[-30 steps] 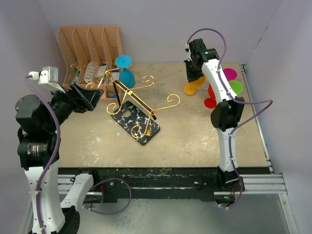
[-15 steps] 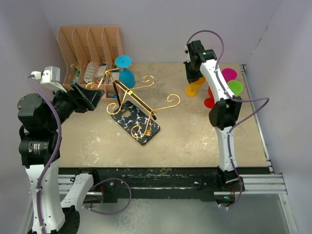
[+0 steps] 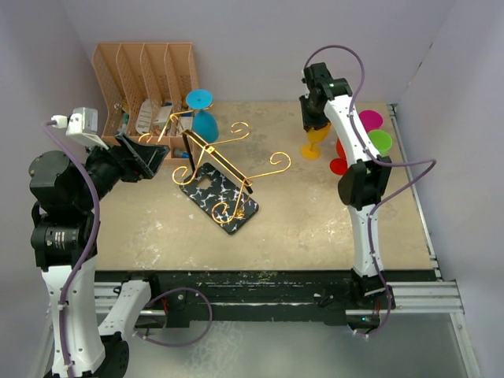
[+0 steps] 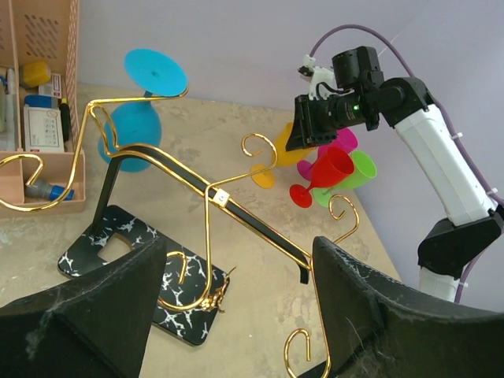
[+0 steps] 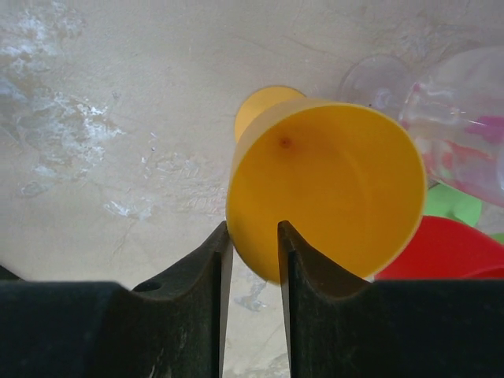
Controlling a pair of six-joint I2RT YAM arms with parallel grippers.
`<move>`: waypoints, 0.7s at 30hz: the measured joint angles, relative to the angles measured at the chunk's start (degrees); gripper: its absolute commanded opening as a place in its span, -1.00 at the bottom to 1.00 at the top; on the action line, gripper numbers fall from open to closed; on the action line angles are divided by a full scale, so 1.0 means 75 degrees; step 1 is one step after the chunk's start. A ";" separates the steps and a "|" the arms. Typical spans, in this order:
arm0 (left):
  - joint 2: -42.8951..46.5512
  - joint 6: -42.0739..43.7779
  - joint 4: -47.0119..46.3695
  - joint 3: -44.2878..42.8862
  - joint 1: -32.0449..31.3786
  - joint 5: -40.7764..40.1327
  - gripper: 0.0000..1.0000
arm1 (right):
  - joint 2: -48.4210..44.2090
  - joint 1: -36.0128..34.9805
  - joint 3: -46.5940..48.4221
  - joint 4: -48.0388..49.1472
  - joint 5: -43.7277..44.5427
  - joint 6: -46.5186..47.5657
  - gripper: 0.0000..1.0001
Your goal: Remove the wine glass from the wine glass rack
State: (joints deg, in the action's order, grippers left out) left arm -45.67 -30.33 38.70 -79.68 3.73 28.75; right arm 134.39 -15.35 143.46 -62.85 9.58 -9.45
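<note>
My left gripper is near the blue wine glass, which hangs on the rack arm (image 3: 183, 113) far from my right gripper, so my left gripper should take the glass by its base (image 3: 199, 99).
The gold wire wine glass rack (image 3: 236, 161) stands on its black marble-look base (image 3: 206, 195) at mid-table; it also shows in the left wrist view (image 4: 209, 197). A blue wine glass (image 3: 204, 120) hangs upside down on its far left arm, also in the left wrist view (image 4: 135, 126). My left gripper (image 3: 146, 157) is open and empty, left of the rack, with its fingers (image 4: 378, 315) apart. My right gripper (image 3: 315, 118) is opening at the rim of an orange wine glass (image 3: 314, 140), at the back right, away from the rack. One finger (image 5: 315, 268) is inside the bowl (image 5: 331, 181).
An orange-brown slotted organiser (image 3: 146, 75) with small items stands at the back left. Magenta (image 3: 370, 120), green (image 3: 381, 141) and red (image 3: 340, 163) glasses stand at the back right beside the orange one. Walls close in at the back and both sides.
My right gripper has shifted slightly right and turned the orange glass from tilted to nearly upright, foot down. The left arm and the rack have barely moved.
</note>
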 measured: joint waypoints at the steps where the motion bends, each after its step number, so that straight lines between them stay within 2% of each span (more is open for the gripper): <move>1: -0.0003 0.0000 -0.0003 0.0012 0.0000 0.0000 0.56 | -0.0067 0.0000 0.0000 0.0000 0.0003 -0.0003 -0.35; 5: -0.0003 -0.0003 -0.0017 0.0061 0.0000 0.0003 0.56 | -0.0548 0.0000 -0.0023 0.0015 0.0067 -0.0003 -0.34; 11: -0.0076 -0.0006 -0.0128 0.0236 0.0000 0.0058 0.57 | -0.2092 0.0000 -0.0306 0.0210 0.0219 -0.0029 -0.35; 16: -0.0452 -0.0058 -0.0469 0.0274 0.0000 0.0134 0.57 | -0.3952 -0.0012 -0.1343 0.0766 0.0192 -0.0096 -0.35; 21: -0.1457 -0.0221 -0.0962 0.0047 0.0000 0.0321 0.51 | -0.6085 -0.0117 -0.3174 0.1530 0.0114 -0.0204 -0.35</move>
State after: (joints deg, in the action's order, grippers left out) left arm -56.60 -31.99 31.48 -79.33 3.73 31.16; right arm 88.75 -16.23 119.66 -51.37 10.44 -10.98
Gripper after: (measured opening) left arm 0.780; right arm 0.325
